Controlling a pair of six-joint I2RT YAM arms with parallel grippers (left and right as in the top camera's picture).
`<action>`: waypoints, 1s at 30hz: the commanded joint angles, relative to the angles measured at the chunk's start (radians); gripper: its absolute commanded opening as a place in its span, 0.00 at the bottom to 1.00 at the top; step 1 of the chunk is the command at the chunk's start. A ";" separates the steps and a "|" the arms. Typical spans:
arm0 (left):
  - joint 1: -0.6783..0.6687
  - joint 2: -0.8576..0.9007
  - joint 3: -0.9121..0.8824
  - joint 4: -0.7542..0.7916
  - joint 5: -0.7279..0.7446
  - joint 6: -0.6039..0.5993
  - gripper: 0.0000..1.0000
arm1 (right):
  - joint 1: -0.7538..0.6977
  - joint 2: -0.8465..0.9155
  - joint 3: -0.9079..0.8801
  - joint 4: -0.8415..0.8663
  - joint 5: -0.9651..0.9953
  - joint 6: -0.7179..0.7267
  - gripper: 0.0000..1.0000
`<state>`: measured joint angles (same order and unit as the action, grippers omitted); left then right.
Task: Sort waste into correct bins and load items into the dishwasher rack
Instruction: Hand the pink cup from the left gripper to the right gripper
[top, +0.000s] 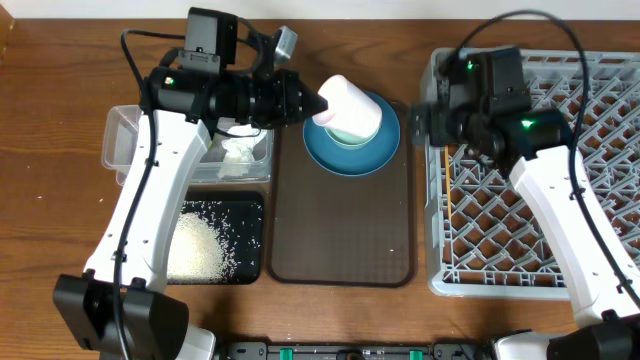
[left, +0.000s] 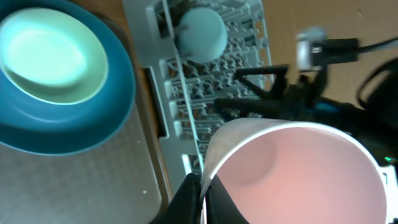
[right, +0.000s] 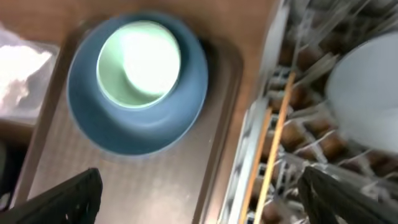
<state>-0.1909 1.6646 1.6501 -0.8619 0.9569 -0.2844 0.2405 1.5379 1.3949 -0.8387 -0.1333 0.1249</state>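
The robot's left gripper has hold of the small pink cup's rim (top: 321, 114) and the cup's closed end is free, so the right gripper goes on swinging toward that end (top: 365, 111) until its fingers close there.
My left gripper (top: 318, 106) is shut on the rim of the small pink cup (top: 348, 106) and holds it tilted above the mint-green bowl (top: 350, 138), which sits in the dark blue plate (top: 385, 150). In the left wrist view the fingers (left: 204, 200) pinch the cup's wall (left: 292, 174). My right gripper (top: 425, 120) is open and empty over the left edge of the grey dishwasher rack (top: 560, 200). Its wrist view shows its open jaws (right: 205, 199), the bowl (right: 140, 59), the plate (right: 137, 127), the wooden chopsticks (right: 273, 137) and the pale bowl (right: 367, 93) in the rack. The white tissue is in view at the left edge of the right wrist view.
The plate stands at the far end of the brown serving tray (top: 340, 230). The clear tub (top: 128, 140) holds the white tissue (top: 240, 155). The black tray (top: 250, 215) holds a heap of rice grains (top: 195, 250). Both arms cross the space above the table.
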 joint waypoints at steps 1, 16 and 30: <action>0.005 0.002 0.003 -0.013 0.056 0.026 0.06 | 0.001 -0.002 0.005 -0.016 -0.078 0.043 0.99; 0.008 0.002 0.003 -0.020 0.266 0.084 0.07 | -0.252 -0.092 0.003 -0.113 -1.215 -0.596 0.99; -0.099 0.002 0.003 0.029 0.494 0.119 0.07 | -0.167 -0.092 0.003 -0.226 -1.391 -0.822 0.93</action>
<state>-0.2687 1.6646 1.6497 -0.8532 1.4040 -0.1825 0.0418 1.4521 1.3949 -1.0637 -1.4448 -0.6418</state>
